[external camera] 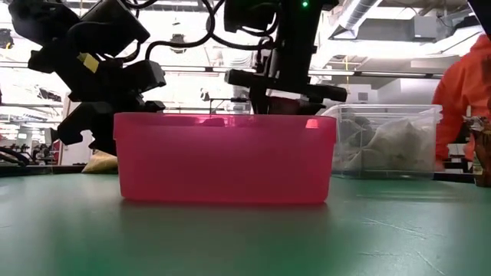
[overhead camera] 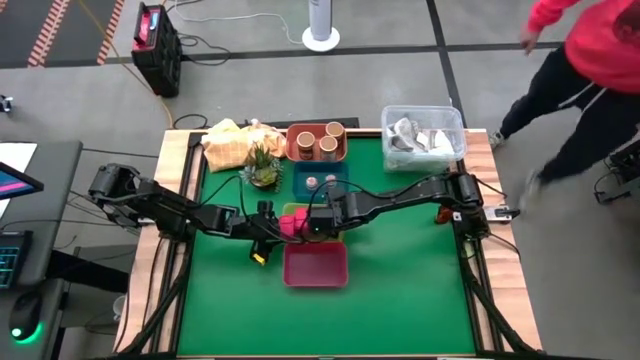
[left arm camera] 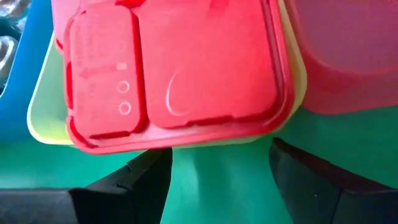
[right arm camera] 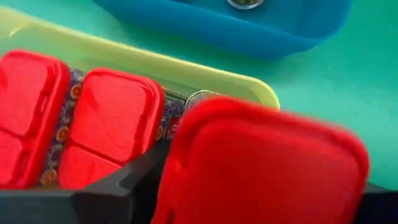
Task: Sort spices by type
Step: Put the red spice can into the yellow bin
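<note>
I should open my right gripper, align with the can's opposite sides [right arm camera: 359,168] and grip it square before lifting, as the red spice can [right arm camera: 267,165] sits crooked between its fingers.
The green tray [overhead camera: 298,211] holds red spice cans [right arm camera: 115,127] side by side. My right gripper [overhead camera: 318,222] hangs over this tray, shut on another red spice can [right arm camera: 261,168]. My left gripper [overhead camera: 262,232] is open at the tray's left side, its fingers [left arm camera: 140,180] over the bare mat, with a red spice can lid [left arm camera: 180,68] close in front of them. Round tan-lidded jars [overhead camera: 318,140] stand in the orange tray [overhead camera: 300,152]. Tiny pale-topped jars [overhead camera: 320,181] sit in the blue tray [overhead camera: 340,172]. The pink tray [external camera: 225,157] stands nearest. My right gripper holds the red spice can between its two fingers, one finger [right arm camera: 127,180] against the can's side [right arm camera: 180,168]. The fingers come from above, and the can sits above the green tray's edge [right arm camera: 249,90]. The other finger's contact is hidden behind the can.
A clear plastic tub [overhead camera: 423,135] with silvery wrappers stands at the far right corner. A tan cloth [overhead camera: 232,143] and a small plant [overhead camera: 262,170] lie at the far left. A person in red [overhead camera: 590,40] moves beyond the table's right side. Open green mat [overhead camera: 400,290] lies near.
</note>
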You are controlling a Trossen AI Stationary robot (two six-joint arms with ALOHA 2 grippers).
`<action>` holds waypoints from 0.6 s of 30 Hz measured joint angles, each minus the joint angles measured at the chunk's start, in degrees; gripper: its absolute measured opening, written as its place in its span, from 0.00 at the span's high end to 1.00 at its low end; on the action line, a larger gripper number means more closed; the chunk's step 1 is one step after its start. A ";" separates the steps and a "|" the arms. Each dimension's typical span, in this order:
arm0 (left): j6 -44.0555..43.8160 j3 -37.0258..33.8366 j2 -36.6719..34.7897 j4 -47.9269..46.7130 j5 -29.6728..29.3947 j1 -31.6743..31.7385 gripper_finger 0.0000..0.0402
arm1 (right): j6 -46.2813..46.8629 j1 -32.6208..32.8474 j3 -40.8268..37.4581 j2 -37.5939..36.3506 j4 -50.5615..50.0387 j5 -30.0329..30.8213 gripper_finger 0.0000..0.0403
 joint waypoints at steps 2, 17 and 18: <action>0.00 0.00 0.00 -0.20 -0.33 0.04 0.36 | -1.83 -0.18 -0.02 -0.40 -0.32 0.06 0.25; 0.11 3.20 -0.13 -3.74 -0.62 2.05 0.36 | -5.96 -1.27 0.09 -5.43 -3.85 1.32 0.05; 0.08 3.44 -0.13 -4.05 -0.47 2.05 0.36 | -5.87 -1.27 0.17 -5.50 -4.06 1.69 0.05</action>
